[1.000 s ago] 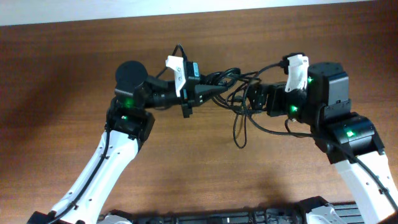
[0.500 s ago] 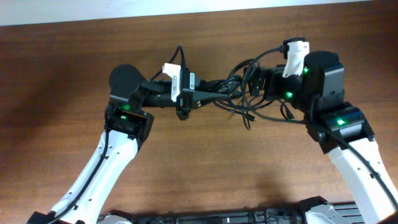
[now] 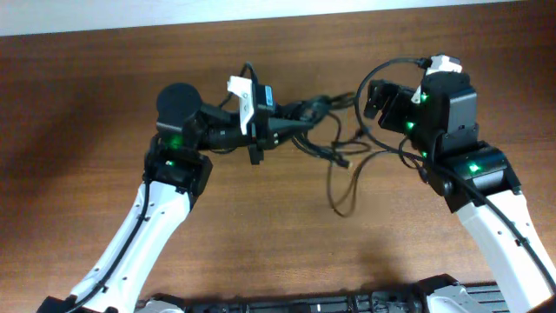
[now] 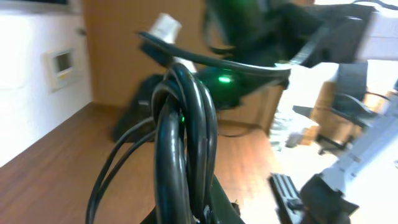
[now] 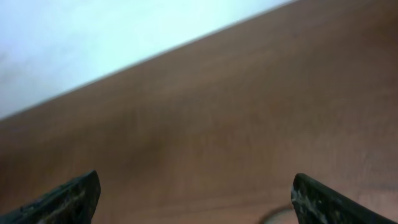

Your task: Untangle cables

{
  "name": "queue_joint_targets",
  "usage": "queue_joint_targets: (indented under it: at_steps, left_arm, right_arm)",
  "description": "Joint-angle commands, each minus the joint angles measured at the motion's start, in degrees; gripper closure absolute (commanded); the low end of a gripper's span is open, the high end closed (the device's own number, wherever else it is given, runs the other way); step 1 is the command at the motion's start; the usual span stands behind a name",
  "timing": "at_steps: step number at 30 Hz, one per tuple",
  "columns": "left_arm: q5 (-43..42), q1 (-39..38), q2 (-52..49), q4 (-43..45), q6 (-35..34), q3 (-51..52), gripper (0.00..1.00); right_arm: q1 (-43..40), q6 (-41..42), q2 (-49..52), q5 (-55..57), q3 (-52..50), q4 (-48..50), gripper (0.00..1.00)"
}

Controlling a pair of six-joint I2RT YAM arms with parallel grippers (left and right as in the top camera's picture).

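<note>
Next, my right gripper takes hold of the jutting loop ends (image 3: 341, 101) before my left gripper, which is clamping the thick loops of the knotted heap (image 3: 311, 111) together, opens.
The black cables (image 3: 314, 111) form a knotted bunch in the middle of the table, and one long loop (image 3: 340, 205) trails toward the front. My left gripper (image 3: 289, 127) is shut on the bunch. In the left wrist view the thick looped cords (image 4: 186, 124) rise straight out of that gripper (image 4: 208, 211). My right gripper (image 3: 372, 97) is just right of the bunch, open wide and empty. The right wrist view shows its two fingertips (image 5: 69, 198) far apart with only wood between them (image 5: 199, 199), and a faint bit of cable at the bottom edge (image 5: 280, 216).
The table is brown wood (image 3: 252, 235). A pale wall runs along its far edge (image 3: 261, 10). Thick black wires arch from the white camera modules on both wrists (image 3: 387, 68).
My right gripper has moved away from the cables, to the right and toward the far side. The freed loop has dropped toward the front. My left gripper has kept hold of the bunch and hardly moved.
</note>
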State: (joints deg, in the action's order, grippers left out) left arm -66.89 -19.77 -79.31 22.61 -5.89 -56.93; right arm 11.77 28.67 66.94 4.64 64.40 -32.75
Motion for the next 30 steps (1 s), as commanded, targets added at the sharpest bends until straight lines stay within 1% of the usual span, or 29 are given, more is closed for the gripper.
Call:
queue_joint_targets:
  at_steps: [1, 4, 5, 8, 11, 13, 14, 16, 18, 19, 20, 21, 22, 23, 24, 25, 27, 29, 30]
  left_arm:
    - [7.1, 0.5, 0.2, -1.5, -1.9, -0.5, 1.0]
    - [8.1, 0.5, 0.2, -2.0, -2.4, -0.5, 1.0]
    - [8.0, 0.4, 0.2, -2.0, -2.4, -0.5, 1.0]
    - [8.0, 0.4, 0.2, -2.5, -2.2, -0.5, 1.0]
    - [7.3, 0.4, 0.2, -0.9, -3.3, -0.5, 1.0]
    - [3.3, 0.4, 0.2, 4.2, -7.1, -0.5, 1.0]
    - [1.5, 0.4, 0.2, 7.1, -9.4, -0.5, 1.0]
    - [1.1, 0.3, 0.2, 8.7, -11.5, -0.5, 1.0]
    - [1.1, -0.3, 0.2, 9.3, -12.2, -0.5, 1.0]
    - [1.1, -0.7, 0.2, 11.3, -14.5, -0.5, 1.0]
    - [0.4, -1.3, 0.2, 15.0, -17.8, -0.5, 1.0]
    - [-0.7, -1.7, 0.2, 17.6, -19.6, -0.5, 1.0]
    - [-1.3, -2.2, 0.2, 19.9, -21.9, -0.5, 1.0]
    - [-1.3, -2.6, 0.2, 20.5, -23.5, -0.5, 1.0]
    - [-1.3, -2.6, 0.2, 20.5, -24.5, -0.5, 1.0]
    - [-1.3, -2.6, 0.2, 20.5, -25.0, -0.5, 1.0]
    - [-1.3, -2.6, 0.2, 20.5, -26.3, -0.5, 1.0]
    - [-1.2, -2.5, 0.2, 20.5, -26.7, -0.5, 1.0]
    - [-1.2, -2.4, 0.2, 20.5, -26.6, -0.5, 1.0]
  right_arm:
    - [0.2, -3.2, -0.1, -9.4, 0.3, -1.8, 0.03]
    - [0.2, -10.6, -0.3, -21.9, 0.3, -1.7, 0.03]
    - [0.2, -12.0, -0.8, -24.1, 0.3, -1.5, 0.03]
    - [0.2, -12.9, -2.8, -27.3, 0.3, -0.8, 0.03]
    - [0.2, -19.4, -4.2, -30.0, 0.3, -1.1, 0.03]
    - [0.2, -22.8, -4.0, -30.0, 0.3, -1.0, 0.03]
    - [0.2, -22.9, -3.8, -29.9, 0.3, -0.4, 0.03]
    - [0.2, -22.9, -3.8, -29.9, 0.3, 2.4, 0.03]
    - [0.2, -22.9, -3.6, -29.9, 0.3, 7.2, 0.03]
    - [0.2, -22.4, -2.9, -29.9, 0.3, 10.8, 0.03]
    - [0.2, -22.4, -2.3, -29.5, 0.3, 12.9, 0.03]
    - [0.2, -22.4, -1.7, -28.9, 0.3, 14.8, 0.03]
    - [0.2, -22.2, -0.7, -26.6, 0.3, 17.1, 0.03]
    - [0.2, -22.2, 0.2, -21.6, 0.3, 18.3, 0.03]
    - [0.2, -19.8, 0.6, -14.1, 0.3, 18.3, 0.03]
    - [0.2, -15.6, 0.7, -4.9, 0.3, 18.2, 0.03]
    - [0.0, -11.1, 0.7, 8.4, 0.3, 18.7, 0.03]
    - [-1.6, -11.0, 0.7, 15.0, 0.3, 18.5, 0.03]
    - [-2.4, -11.0, 0.7, 15.2, 0.3, 18.1, 0.03]
